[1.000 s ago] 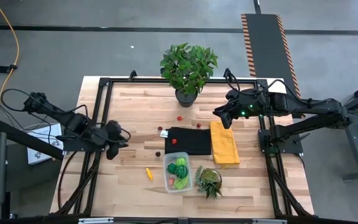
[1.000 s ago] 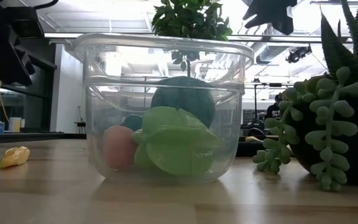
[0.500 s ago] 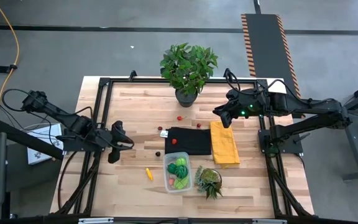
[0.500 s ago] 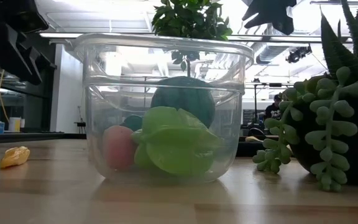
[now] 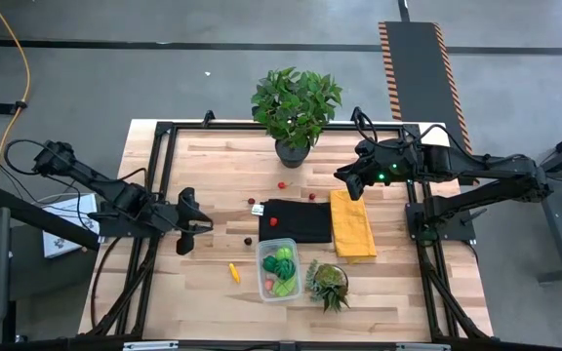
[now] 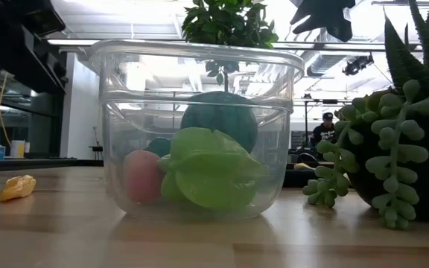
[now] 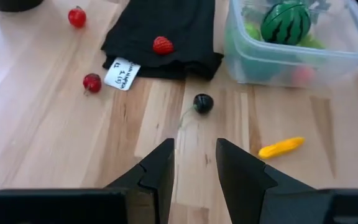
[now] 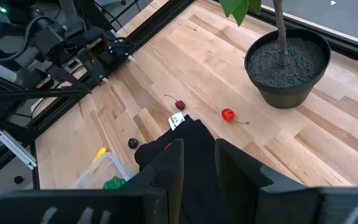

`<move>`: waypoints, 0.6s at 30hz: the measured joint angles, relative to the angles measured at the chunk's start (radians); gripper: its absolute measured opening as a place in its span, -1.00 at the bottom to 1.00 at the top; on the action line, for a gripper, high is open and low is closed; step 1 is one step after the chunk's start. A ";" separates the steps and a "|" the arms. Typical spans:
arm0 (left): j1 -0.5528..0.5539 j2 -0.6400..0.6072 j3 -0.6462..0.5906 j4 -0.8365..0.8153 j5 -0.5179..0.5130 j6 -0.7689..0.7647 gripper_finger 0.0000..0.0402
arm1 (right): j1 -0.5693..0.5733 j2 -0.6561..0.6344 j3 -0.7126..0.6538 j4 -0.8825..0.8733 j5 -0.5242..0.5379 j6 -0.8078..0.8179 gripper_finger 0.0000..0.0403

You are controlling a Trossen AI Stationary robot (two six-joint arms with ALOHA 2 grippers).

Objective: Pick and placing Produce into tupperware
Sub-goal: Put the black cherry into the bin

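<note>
My left gripper keeps going down, with the dark berry clear of the black cloth (image 5: 248, 241) and lined up with the gripper's open fingers, until the fingers are on either side of the berry.
The clear tupperware (image 5: 279, 271) (image 6: 199, 74) stands near the table's front and holds a striped green ball (image 7: 284, 22), a light green piece (image 6: 211, 167) and a pink piece (image 6: 141, 177). Loose on the wood lie a yellow-orange stick (image 7: 281, 147) (image 5: 233, 272), a dark berry (image 7: 202, 102) (image 5: 248, 241) and three red berries (image 7: 92, 82) (image 7: 76, 16). Another red berry (image 7: 162, 45) rests on the black cloth (image 5: 299, 220). My left gripper (image 7: 194, 144) (image 5: 189, 232) hovers open, left of the dark berry. My right gripper (image 8: 199, 146) (image 5: 344, 180) hangs open at the far right.
A large potted plant (image 5: 296, 107) stands at the far edge, and a spiky succulent (image 5: 328, 283) (image 6: 393, 134) sits right beside the tupperware. A yellow cloth (image 5: 352, 224) lies right of the black cloth. Bare wood lies between my left gripper and the dark berry.
My left gripper has moved a little toward the table's right, toward the dark berry, and has rolled about its own axis. Its fingers keep the same gap. My right arm and the produce have stayed still.
</note>
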 joint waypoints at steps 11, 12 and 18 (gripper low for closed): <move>0.000 0.172 0.000 0.093 0.015 0.048 -0.47 | 0.000 0.000 0.000 0.000 0.000 0.000 -0.59; 0.000 0.191 0.000 0.118 0.016 0.058 -0.47 | 0.000 0.000 0.000 0.000 -0.001 0.000 -0.59; 0.000 0.312 0.000 0.270 0.048 0.154 -0.47 | 0.000 0.000 0.000 0.000 -0.001 0.000 -0.59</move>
